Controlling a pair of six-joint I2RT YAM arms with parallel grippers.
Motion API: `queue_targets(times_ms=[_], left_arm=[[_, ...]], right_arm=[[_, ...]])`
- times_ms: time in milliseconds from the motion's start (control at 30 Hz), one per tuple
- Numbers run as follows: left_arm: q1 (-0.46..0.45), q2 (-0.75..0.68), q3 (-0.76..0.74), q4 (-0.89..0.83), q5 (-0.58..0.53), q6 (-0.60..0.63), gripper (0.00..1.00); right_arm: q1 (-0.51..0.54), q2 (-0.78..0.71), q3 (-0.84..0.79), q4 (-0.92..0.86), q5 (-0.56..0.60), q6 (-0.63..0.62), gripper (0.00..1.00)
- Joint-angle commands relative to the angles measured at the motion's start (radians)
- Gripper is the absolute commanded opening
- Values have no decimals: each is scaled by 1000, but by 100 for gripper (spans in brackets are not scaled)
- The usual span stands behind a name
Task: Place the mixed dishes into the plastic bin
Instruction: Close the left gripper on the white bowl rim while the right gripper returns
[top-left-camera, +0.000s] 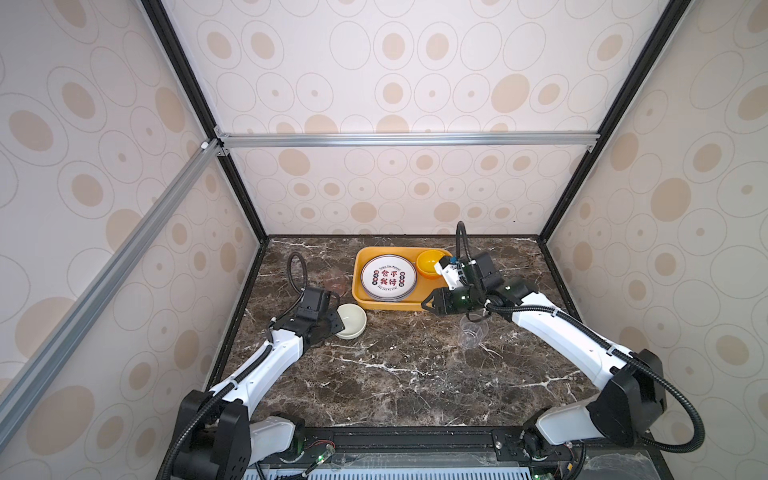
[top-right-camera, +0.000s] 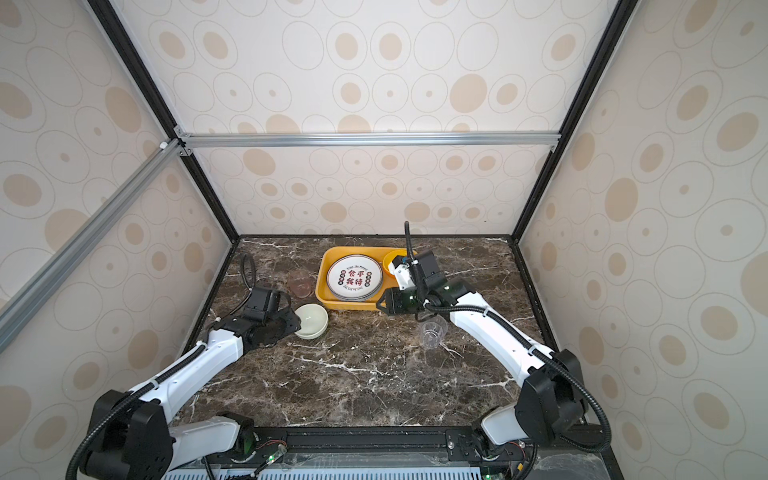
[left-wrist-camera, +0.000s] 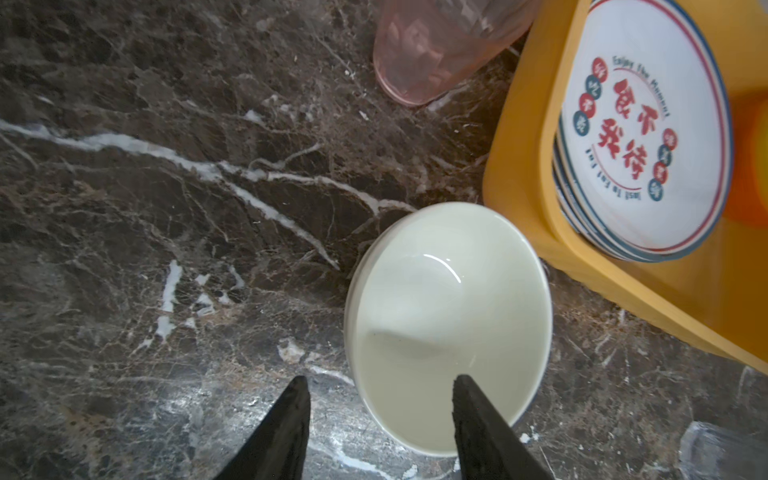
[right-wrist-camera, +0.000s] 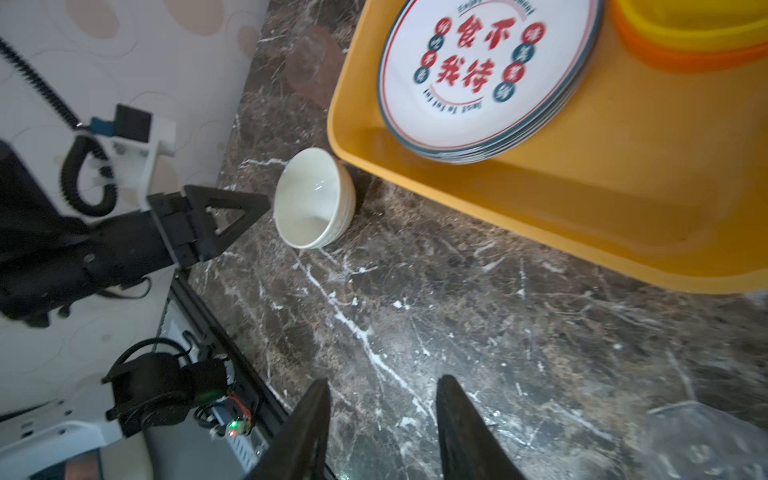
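The cream bowl (top-left-camera: 352, 320) is by my left gripper, across the bin from the yellow bowl (top-left-camera: 429, 261). My left gripper should pass the cream bowl to my right gripper.
The yellow plastic bin (top-left-camera: 358, 286) (top-right-camera: 322, 286) holds a stack of white plates (top-left-camera: 388, 277) (right-wrist-camera: 486, 70) and a yellow bowl (top-left-camera: 430, 262) nested in an orange one (right-wrist-camera: 685, 58). A cream bowl (top-left-camera: 351, 321) (left-wrist-camera: 449, 324) stands on the table by the bin's near left corner. My left gripper (top-left-camera: 338, 324) (left-wrist-camera: 380, 386) is open, its fingers straddling the bowl's rim, one over the inside. My right gripper (top-left-camera: 424, 304) (right-wrist-camera: 382, 380) hangs open and empty over the table at the bin's near edge.
A pink cup (top-left-camera: 336, 282) (left-wrist-camera: 432, 45) stands on the dark marble table left of the bin. Under the right arm is a clear cup (top-left-camera: 471, 330) (right-wrist-camera: 706, 440). Patterned walls enclose the table on three sides.
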Motion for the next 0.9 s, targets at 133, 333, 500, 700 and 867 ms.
queue_targets(times_ms=[133,333,500,700,867], left_arm=[[9,84,-7,57,-33,33,51],[12,124,-17,96,-11,38,42],[11,134,-20,103,-5,42,30],[11,122,-30,92,1,49,13],[11,77,-49,64,0,56,2]], right_arm=[[48,-15,-106,162,-65,56,45],[59,9,-92,145,-31,55,44],[62,17,-86,142,-19,56,44],[61,32,-78,128,15,56,44],[60,49,-67,116,44,61,44]])
